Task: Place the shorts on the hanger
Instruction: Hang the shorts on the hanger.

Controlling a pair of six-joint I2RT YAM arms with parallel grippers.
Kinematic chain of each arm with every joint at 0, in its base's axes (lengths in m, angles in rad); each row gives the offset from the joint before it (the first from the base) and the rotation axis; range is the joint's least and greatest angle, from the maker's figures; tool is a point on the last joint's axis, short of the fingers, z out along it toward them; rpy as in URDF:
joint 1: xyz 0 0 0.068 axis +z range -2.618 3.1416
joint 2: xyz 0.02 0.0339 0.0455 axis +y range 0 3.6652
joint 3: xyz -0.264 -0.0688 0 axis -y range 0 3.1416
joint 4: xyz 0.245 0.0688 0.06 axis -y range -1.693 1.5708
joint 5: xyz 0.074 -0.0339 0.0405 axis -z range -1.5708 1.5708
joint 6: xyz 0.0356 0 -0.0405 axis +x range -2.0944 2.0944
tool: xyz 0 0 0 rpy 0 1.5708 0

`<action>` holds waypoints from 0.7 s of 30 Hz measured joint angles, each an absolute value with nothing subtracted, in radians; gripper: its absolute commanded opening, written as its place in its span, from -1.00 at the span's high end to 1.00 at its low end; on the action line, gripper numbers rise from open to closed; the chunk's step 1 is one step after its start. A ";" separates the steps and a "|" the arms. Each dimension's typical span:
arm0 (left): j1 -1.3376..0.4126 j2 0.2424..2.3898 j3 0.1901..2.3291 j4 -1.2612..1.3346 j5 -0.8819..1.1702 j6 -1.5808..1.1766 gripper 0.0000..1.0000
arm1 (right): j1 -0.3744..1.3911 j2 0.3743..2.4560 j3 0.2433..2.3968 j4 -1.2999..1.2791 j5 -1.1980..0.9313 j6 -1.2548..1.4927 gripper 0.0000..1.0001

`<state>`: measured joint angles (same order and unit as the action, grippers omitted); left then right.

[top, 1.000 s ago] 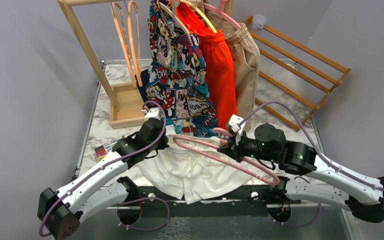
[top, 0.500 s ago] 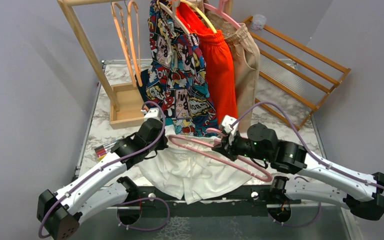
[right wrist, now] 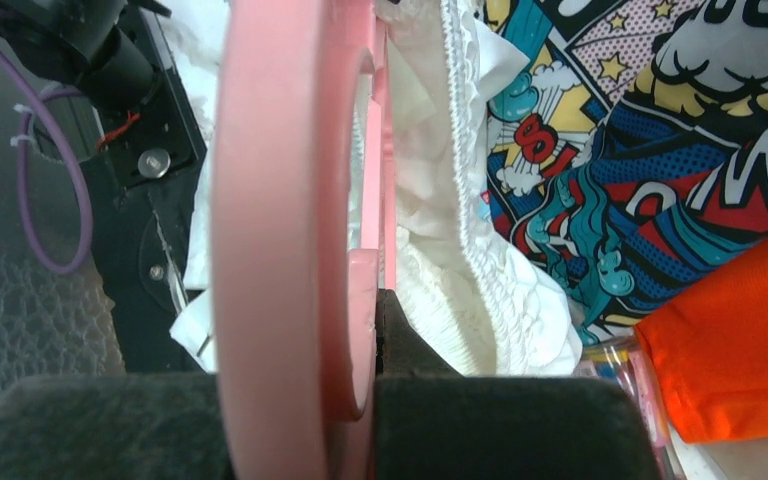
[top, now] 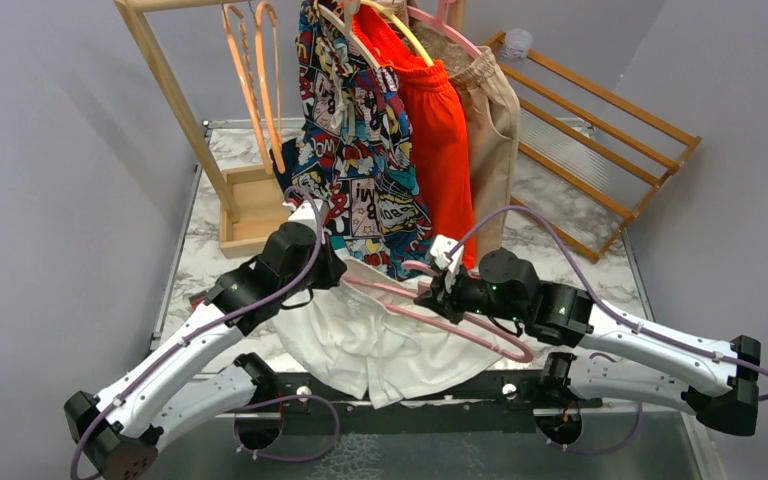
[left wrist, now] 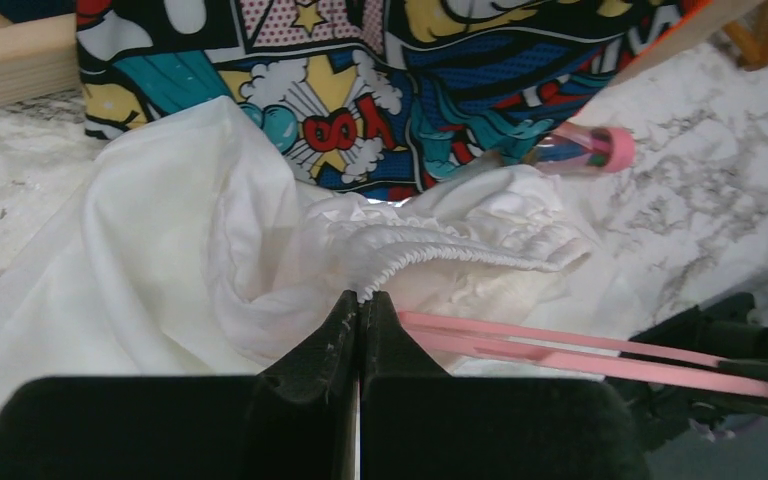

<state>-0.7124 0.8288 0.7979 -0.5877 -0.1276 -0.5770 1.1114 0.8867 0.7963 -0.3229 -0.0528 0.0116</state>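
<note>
The hanger's far end (left wrist: 422, 328) sits shallow under the lifted waistband (left wrist: 450, 247), so my left gripper should raise the waistband while my right gripper slides the hanger deep inside.
The white shorts (top: 360, 345) lie bunched on the marble table between the arms. My left gripper (top: 330, 272) is shut on the gathered waistband (left wrist: 440, 250) and holds it lifted; its fingertips (left wrist: 361, 297) pinch the elastic edge. My right gripper (top: 428, 295) is shut on the pink hanger (top: 460, 322), which lies slanted across the shorts. In the right wrist view the hanger (right wrist: 280, 200) fills the middle, right beside the waistband (right wrist: 480, 300). Both right fingers (right wrist: 405, 345) show; the hanger between them hides the tip of one. The hanger's bars (left wrist: 580, 352) pass just under the lifted waistband.
A wooden rack (top: 175, 100) at the back carries orange hangers (top: 260, 80), comic-print shorts (top: 360, 170), orange-red shorts (top: 440, 140) and a beige garment (top: 490, 110). A wooden slatted frame (top: 600, 150) leans at the back right. Its wooden base box (top: 250, 210) stands back left, and markers (top: 210, 297) lie near the left arm.
My left gripper has raised the waistband and drawn it slightly to the right. The right arm has carried the hanger leftward, closer to the waistband.
</note>
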 measured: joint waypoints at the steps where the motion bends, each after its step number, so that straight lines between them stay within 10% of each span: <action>1: -0.712 0.828 0.811 -0.588 -0.110 -0.575 1.00 | 1.111 0.890 0.792 -0.308 -0.052 0.015 0.99; 21: -0.712 0.808 1.004 -0.604 0.033 -0.594 1.00 | 1.111 0.863 0.804 -0.219 0.022 0.080 0.99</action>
